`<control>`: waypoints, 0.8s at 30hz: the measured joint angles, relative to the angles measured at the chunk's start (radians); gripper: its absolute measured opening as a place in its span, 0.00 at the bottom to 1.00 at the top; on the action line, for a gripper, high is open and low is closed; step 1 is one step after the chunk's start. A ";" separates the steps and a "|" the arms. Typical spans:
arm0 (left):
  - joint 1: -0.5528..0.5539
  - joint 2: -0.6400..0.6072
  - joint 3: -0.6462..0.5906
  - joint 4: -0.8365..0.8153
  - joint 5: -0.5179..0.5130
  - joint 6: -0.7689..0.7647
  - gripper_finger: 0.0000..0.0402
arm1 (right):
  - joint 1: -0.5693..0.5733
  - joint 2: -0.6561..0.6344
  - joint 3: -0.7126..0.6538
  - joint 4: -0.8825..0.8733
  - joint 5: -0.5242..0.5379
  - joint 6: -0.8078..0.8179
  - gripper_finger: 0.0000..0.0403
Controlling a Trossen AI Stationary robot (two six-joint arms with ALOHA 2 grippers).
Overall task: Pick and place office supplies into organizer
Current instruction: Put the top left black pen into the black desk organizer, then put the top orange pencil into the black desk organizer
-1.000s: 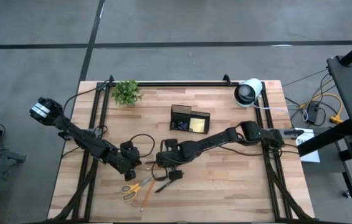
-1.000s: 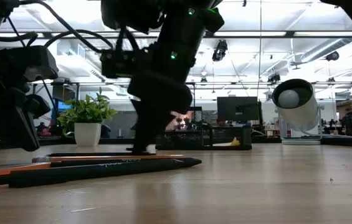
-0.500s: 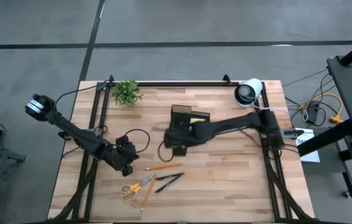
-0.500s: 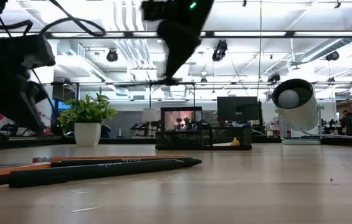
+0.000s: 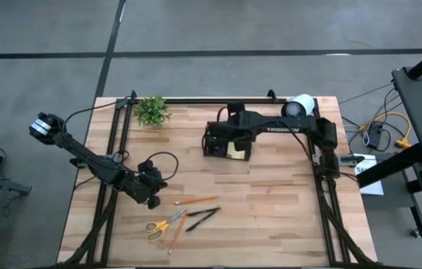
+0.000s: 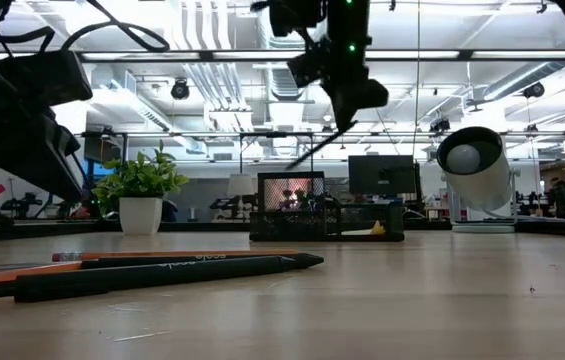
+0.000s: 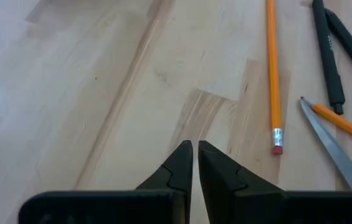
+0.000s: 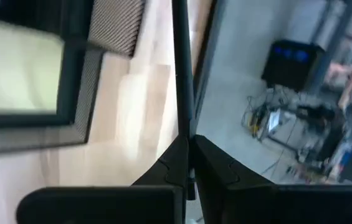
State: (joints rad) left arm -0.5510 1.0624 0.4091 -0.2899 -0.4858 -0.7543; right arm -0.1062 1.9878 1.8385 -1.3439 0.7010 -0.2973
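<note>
My right gripper is holding the pen, and the dark pen's loose end (image 6: 291,165) slants down above the organizer's tall mesh compartment (image 6: 290,192). The gripper keeps moving the pen down until it goes in, then lets go.
The black mesh organizer (image 5: 227,143) stands at the table's far middle, with a yellow sticky pad (image 8: 14,68) lying in one compartment. My right gripper (image 5: 222,128) hangs above it, shut on a dark pen (image 8: 180,62). On the near part of the table lie an orange pencil (image 5: 196,200), two dark pens (image 5: 203,217), yellow-handled scissors (image 5: 160,224) and another orange pencil (image 5: 176,233). My left gripper (image 5: 151,196) is shut, holds nothing and hovers low just left of the pencil. My right gripper pinches the dark pen near one end (image 8: 187,127) between its two fingers. The pen runs on ahead along the fingers. In the low view it slants down from the gripper (image 6: 347,110), clear of the table and above the organizer (image 6: 327,218).
A small green plant (image 5: 151,110) stands at the far left. A big white-and-black lamp (image 5: 298,110) stands at the far right. Black rails run along the table's left, right and far edges. Bare wood lies between the organizer and the loose supplies.
My right gripper, shut the whole time, has risen from the table beside the loose pens. It has swung toward the far edge with a dark pen, tipping as it went, and now hangs over the organizer. The pen has been lifted clear of the table.
</note>
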 joint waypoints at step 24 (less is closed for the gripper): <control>0.002 0.017 -0.001 0.001 -0.017 -0.026 0.03 | 0.018 0.062 0.018 0.158 -0.108 -0.252 0.17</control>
State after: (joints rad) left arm -0.5495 1.0794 0.4080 -0.2890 -0.5030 -0.7807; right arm -0.0881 2.0502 1.8562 -1.1859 0.5927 -0.5490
